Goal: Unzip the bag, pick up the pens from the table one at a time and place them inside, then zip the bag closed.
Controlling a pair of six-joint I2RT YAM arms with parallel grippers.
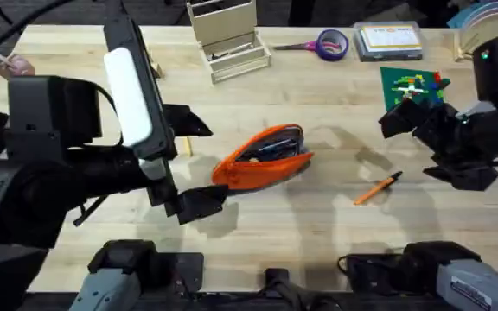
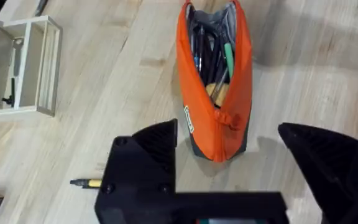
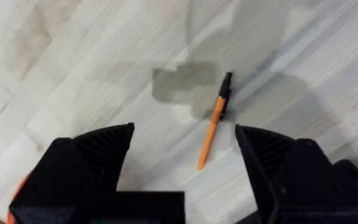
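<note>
I expect the orange bag (image 1: 258, 175) to stay open when I lower the orange pen inside, because the bag's opening (image 1: 274, 146) gapes wide on its own.
The orange bag (image 1: 262, 157) lies mid-table, unzipped, with several pens showing inside (image 2: 213, 68). My left gripper (image 1: 199, 162) hovers open just left of the bag's end, its fingers (image 2: 157, 142) spread wider than the pouch. An orange pen (image 1: 379, 188) lies on the table (image 1: 318, 225) to the right of the bag. My right gripper (image 3: 185, 140) hangs open above that pen (image 3: 215, 121), holding nothing. A yellowish-tan pen (image 2: 86, 183) pokes out from behind a left finger, lying on the wood.
Along the back edge stand a white wooden rack (image 1: 227, 39), purple-handled scissors (image 1: 327, 43) and a flat box (image 1: 389, 39). A green plate with bricks (image 1: 413, 86) sits at the back right, near the right arm.
</note>
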